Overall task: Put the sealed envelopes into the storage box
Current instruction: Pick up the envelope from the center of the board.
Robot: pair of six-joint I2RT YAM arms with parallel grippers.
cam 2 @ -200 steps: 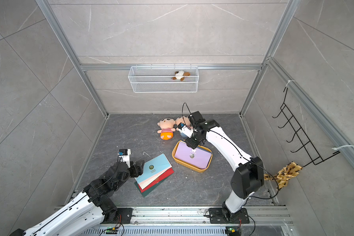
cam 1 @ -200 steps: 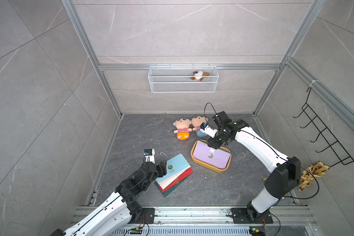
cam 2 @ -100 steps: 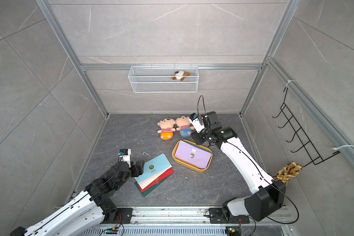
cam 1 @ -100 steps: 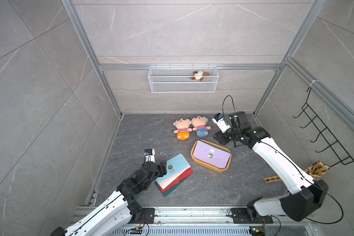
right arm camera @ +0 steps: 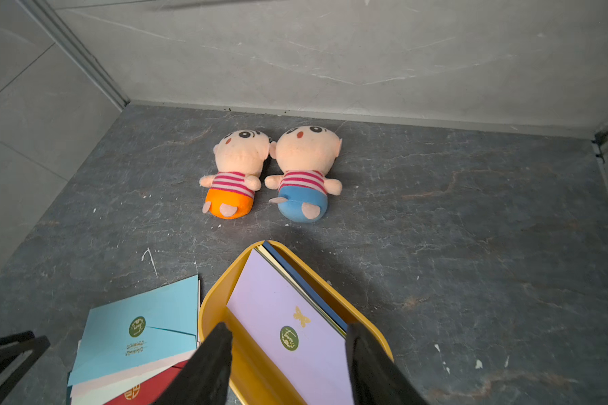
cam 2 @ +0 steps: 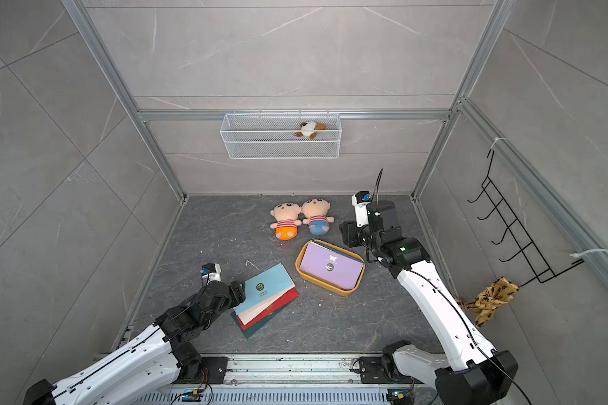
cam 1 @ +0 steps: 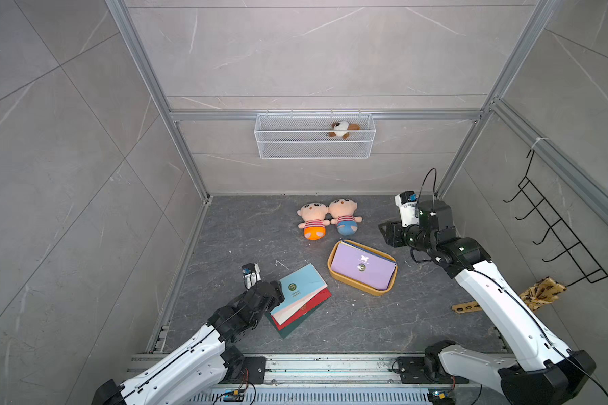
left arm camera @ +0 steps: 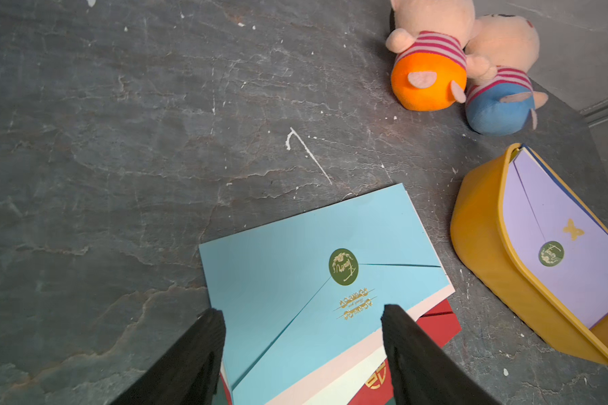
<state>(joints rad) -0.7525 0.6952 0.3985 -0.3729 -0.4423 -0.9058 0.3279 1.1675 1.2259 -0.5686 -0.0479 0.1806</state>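
Observation:
My left gripper should pinch the light blue envelope [cam 1: 302, 282] by its edge [left arm camera: 210, 283] and lift that edge, because the envelope lies flat on the stack. My right gripper should come to the opposite end at the same time.
The storage box [cam 1: 331, 271] is a mustard-yellow tray on the dark floor, right of centre in both top views. A lilac sealed envelope [cam 1: 360, 268] with a green seal lies on top inside it, over a navy one. A fanned stack of sealed envelopes lies on the floor left of the box, with a light blue one [cam 1: 301, 285] on top and a red one [cam 1: 313, 305] lower down. My left gripper [left arm camera: 302, 315] stands open over the stack's near-left edge, a finger on each side of the blue envelope's corner. Raised behind and right of the box, my right gripper [right arm camera: 288, 329] is open and holds nothing.
Two plush dolls [cam 1: 313, 222] lie side by side behind the box. A white wire basket [cam 1: 315, 147] with a small plush hangs on the back wall. A black hook rack [cam 1: 558, 238] and a yellow patterned cloth [cam 1: 541, 291] are at the right wall.
My right arm has lifted off the box and drawn back toward the right rear corner. The lilac envelope stays in the box. The left arm has come down toward the stack.

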